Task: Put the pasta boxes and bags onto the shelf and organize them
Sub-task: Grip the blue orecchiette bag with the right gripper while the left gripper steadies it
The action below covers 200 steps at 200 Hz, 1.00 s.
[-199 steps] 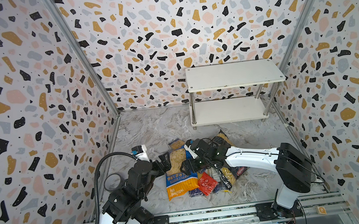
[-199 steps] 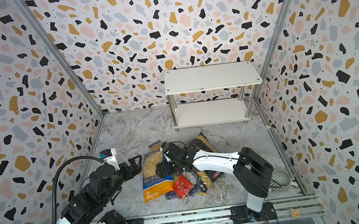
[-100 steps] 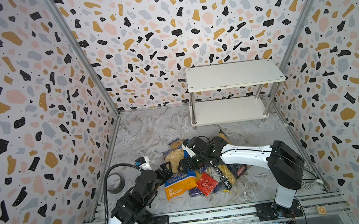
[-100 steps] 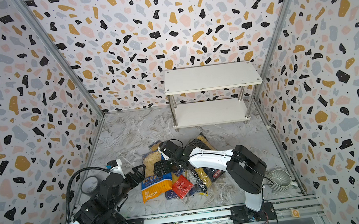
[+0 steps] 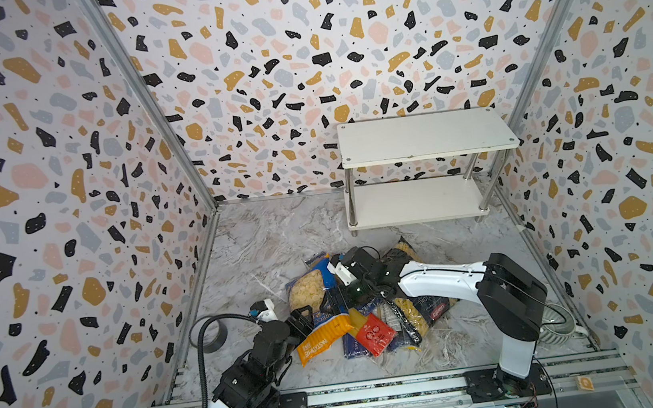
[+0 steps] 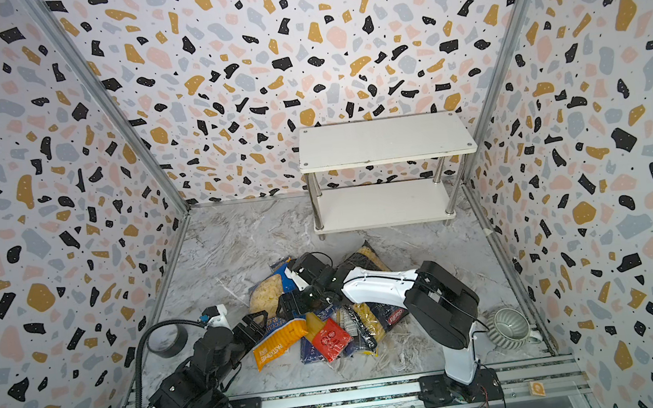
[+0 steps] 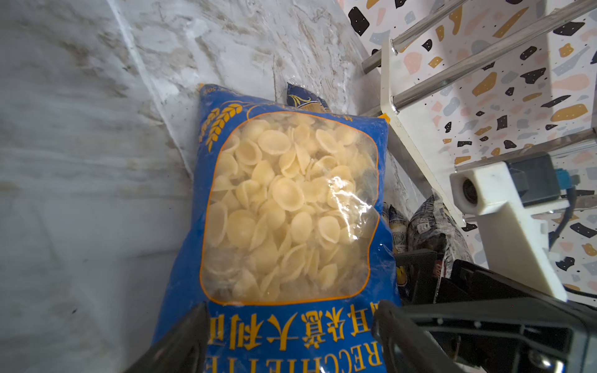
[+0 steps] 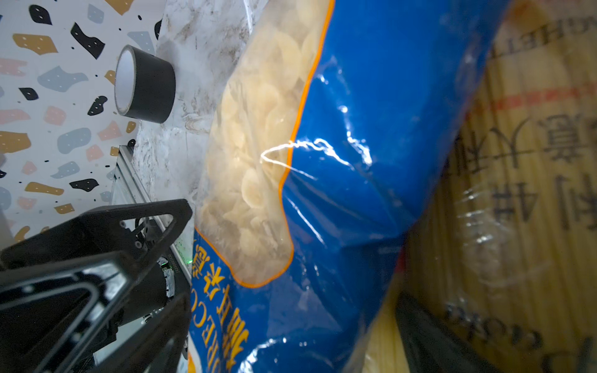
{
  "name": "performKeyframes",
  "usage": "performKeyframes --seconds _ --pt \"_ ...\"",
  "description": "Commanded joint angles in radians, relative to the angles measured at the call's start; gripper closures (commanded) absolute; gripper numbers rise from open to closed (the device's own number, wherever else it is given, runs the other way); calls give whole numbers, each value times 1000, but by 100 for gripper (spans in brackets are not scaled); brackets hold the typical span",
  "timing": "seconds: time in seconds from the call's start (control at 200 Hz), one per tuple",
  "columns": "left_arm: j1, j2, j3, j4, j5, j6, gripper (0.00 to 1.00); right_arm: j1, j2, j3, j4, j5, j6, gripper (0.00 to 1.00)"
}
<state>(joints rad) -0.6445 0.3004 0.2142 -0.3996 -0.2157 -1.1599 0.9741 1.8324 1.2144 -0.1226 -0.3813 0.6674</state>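
Observation:
My open left gripper is narrower than the bag's printed lower band [image 7: 292, 332], so next my right gripper pinches the bag's blue side edge [image 8: 339, 292] and pulls the bag over.
The blue-orange bag of pale shells [image 5: 311, 294] [image 6: 268, 299] lies at the left of the pasta pile. My left gripper [image 5: 302, 321] [image 7: 290, 310] is open, its fingers astride the bag's printed lower band [image 7: 290, 332]. My right gripper [image 5: 337, 298] [image 8: 290, 323] is open too and straddles the same bag [image 8: 339, 161] from its other side. Beside it lie the navy penne bag [image 5: 429, 310] and several spaghetti packs [image 5: 373, 333] [image 8: 517, 161]. The white two-tier shelf [image 5: 425, 135] [image 6: 384, 140] stands bare at the back right.
A grey tape roll [image 5: 214, 337] [image 8: 145, 84] sits by the left wall, close to my left arm. A ribbed grey cup [image 6: 508, 326] rests near the right arm's base. Patterned walls close in three sides; marble floor [image 5: 277, 231] lies between pile and shelf.
My left gripper has dropped toward the front onto the shell bag's lower end, and its jaws have narrowed. The right gripper has slid only very slightly left along the bag.

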Motion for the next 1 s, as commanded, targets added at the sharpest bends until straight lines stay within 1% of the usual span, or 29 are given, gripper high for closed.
performKeyframes --seconds 0.0,0.15,0.24,0.325,0.38,0.541,0.656,0.751,0.776,0.876,0.926,0.936,0.996 --pt "5 -65 -28 -5 -20 -74 22 -6 12 24 -54 -10 -30 1" --pt "5 -192 -49 -115 -83 -141 24 -14 53 75 -62 -33 -53 1" --pt "6 -218 -91 -98 -59 -176 25 -18 89 112 -70 -50 -64 1" --pt "6 -211 -139 -40 -21 -203 29 -22 124 137 -72 -73 -68 1" --pt "6 -201 -163 -6 0 -211 33 -27 142 143 -67 -87 -66 1" --pt "6 -198 -195 6 18 -212 51 -34 177 134 -31 -127 -58 1" --pt "7 -216 -213 6 29 -216 57 -32 199 140 -10 -166 -61 1" --pt "8 -230 -219 -3 30 -218 58 -32 222 153 -7 -202 -64 1" --pt "7 -231 -218 -7 29 -218 59 -31 230 157 -11 -207 -66 2" --pt "7 -233 -208 -17 29 -218 60 -25 261 198 -57 -193 -82 12" --pt "6 -231 -196 -20 27 -215 60 -22 274 219 -82 -181 -94 24" --pt "8 -230 -193 -22 26 -214 60 -22 275 220 -83 -181 -95 25" --pt "8 -222 -169 -31 17 -207 58 -23 278 225 -88 -177 -94 38"
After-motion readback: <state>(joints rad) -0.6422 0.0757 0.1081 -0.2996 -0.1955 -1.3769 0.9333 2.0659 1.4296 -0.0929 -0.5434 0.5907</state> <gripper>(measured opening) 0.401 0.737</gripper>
